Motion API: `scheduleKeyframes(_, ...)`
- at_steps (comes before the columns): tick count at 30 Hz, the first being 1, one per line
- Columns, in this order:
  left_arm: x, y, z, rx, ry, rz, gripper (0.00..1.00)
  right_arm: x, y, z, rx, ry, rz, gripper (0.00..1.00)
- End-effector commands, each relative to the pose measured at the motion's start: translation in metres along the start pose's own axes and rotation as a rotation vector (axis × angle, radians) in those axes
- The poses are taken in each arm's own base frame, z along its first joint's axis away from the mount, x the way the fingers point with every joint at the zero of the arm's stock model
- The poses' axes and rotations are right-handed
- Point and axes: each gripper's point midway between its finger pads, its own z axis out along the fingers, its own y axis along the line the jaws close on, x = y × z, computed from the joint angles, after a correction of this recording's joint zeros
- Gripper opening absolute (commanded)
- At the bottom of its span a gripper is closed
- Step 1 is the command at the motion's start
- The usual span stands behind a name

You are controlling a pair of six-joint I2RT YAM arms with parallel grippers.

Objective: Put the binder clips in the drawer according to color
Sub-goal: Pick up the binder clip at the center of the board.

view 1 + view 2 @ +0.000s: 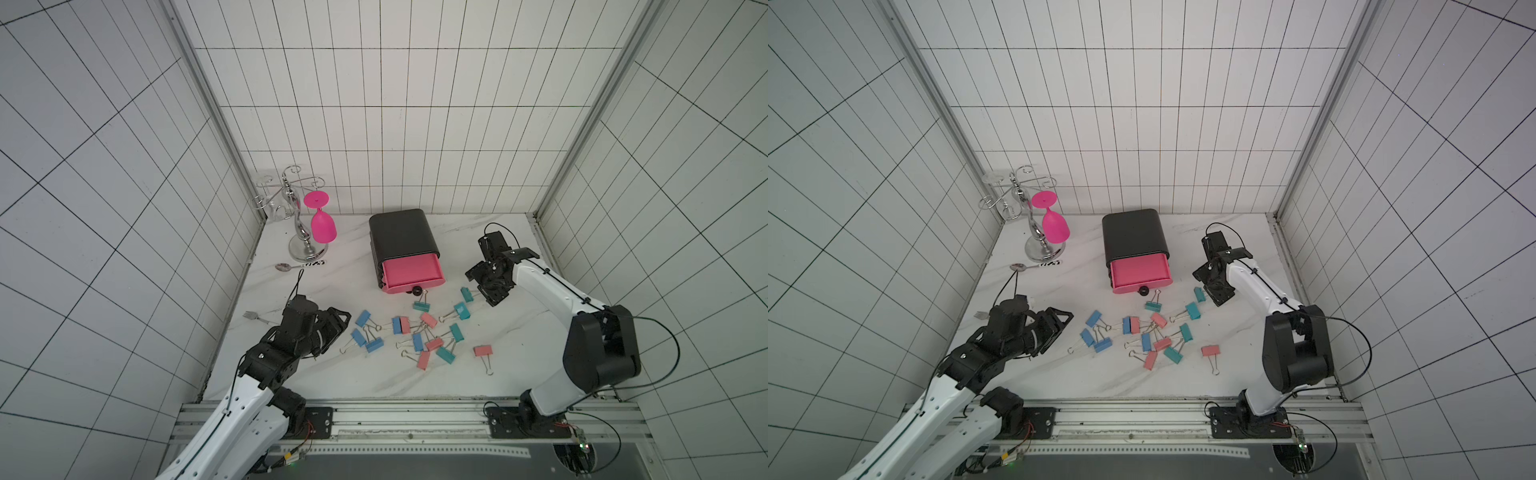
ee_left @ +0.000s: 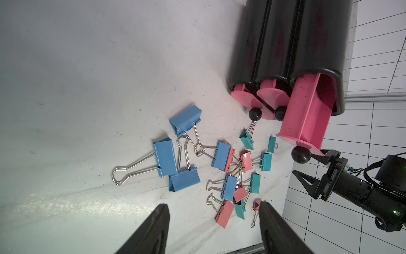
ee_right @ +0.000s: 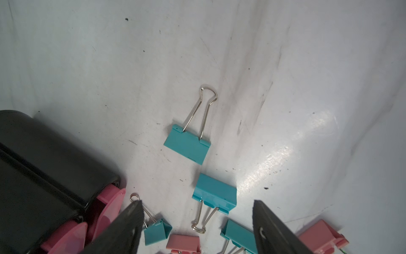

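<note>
My open fingers are facing the short ends of the rearmost teal clip (image 1: 467, 294), which lies free, so my right gripper keeps going down until they straddle its body (image 3: 187, 144).
The drawer (image 1: 402, 235) is a black chest at the back of the table, and its top pink drawer (image 1: 411, 271) is pulled out. Blue, teal and salmon-pink binder clips (image 1: 419, 336) lie scattered in front of it. My right gripper (image 1: 478, 289) hovers open just right of the chest. In the right wrist view its jaws (image 3: 196, 203) span a teal clip (image 3: 215, 198), and another teal clip (image 3: 187, 144) lies beyond. My left gripper (image 1: 340, 320) is open and empty, left of three blue clips (image 2: 167, 158).
A silver glass rack (image 1: 301, 232) with a hanging pink goblet (image 1: 323, 226) stands at the back left. A spoon (image 1: 286, 267) and a fork (image 1: 254, 317) lie along the left wall. One pink clip (image 1: 483, 351) lies apart at the right front.
</note>
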Motion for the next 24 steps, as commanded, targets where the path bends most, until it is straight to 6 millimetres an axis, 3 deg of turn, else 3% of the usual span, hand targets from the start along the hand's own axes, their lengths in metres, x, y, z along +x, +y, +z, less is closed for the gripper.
scheduleKeyframes(1, -0.002, 0.000, 0.001, 0.012, -0.004, -0.003, 0.68, -0.005, -0.003, 0.007, 0.043, -0.006, 0.089, 0.81)
scheduleKeyframes(9, -0.008, 0.005, 0.006, 0.006, 0.002, -0.023, 0.68, -0.007, 0.015, 0.029, 0.037, 0.014, 0.118, 0.83)
scheduleKeyframes(18, -0.014, 0.008, 0.013, 0.000, 0.018, -0.033, 0.68, -0.006, 0.010, 0.049, 0.079, 0.025, 0.208, 0.81)
scheduleKeyframes(24, -0.016, 0.009, 0.014, 0.001, 0.019, -0.039, 0.68, -0.008, 0.018, 0.056, 0.066, 0.025, 0.243, 0.80)
